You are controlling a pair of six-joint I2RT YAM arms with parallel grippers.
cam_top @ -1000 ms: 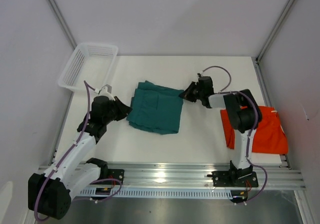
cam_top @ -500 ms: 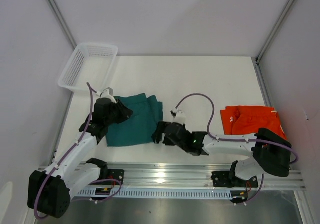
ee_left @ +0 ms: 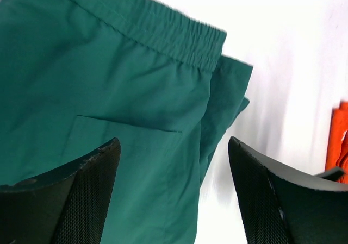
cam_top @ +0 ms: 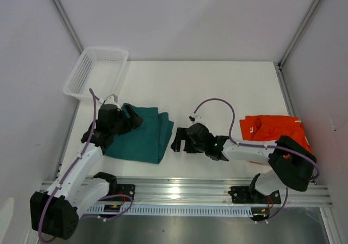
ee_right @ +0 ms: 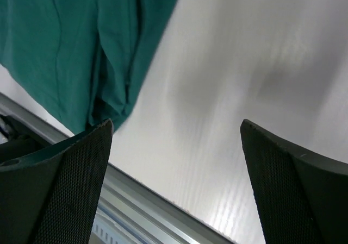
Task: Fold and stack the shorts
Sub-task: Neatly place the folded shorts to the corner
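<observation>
Next, my right gripper pulls their folded edge (cam_top: 165, 133) toward the orange shorts before the lift, because the teal shorts are lying crooked with their middle (cam_top: 140, 139) under my left gripper.
The dark teal green shorts (cam_top: 142, 133) lie folded on the table's near left; their elastic waistband (ee_left: 163, 29) and a pocket seam show in the left wrist view. My left gripper (cam_top: 132, 117) hovers over their upper left part, open, with nothing between its fingers (ee_left: 81, 195). My right gripper (cam_top: 179, 141) is just right of the teal shorts' right edge (ee_right: 81, 54), low over bare table, open and empty. The bright orange shorts (cam_top: 274, 132) lie at the right, partly under the right arm, with a white drawstring end at the far corner.
A white mesh basket (cam_top: 95, 73) overhangs the table's far left corner. An aluminium rail (cam_top: 179, 192) runs along the near edge, also visible as the rail (ee_right: 157, 211) below the right gripper. White walls and frame posts enclose the table.
The right gripper carried the teal shorts toward the near left, then both grippers let go and opened. The right arm swung from the far centre to the near centre.
</observation>
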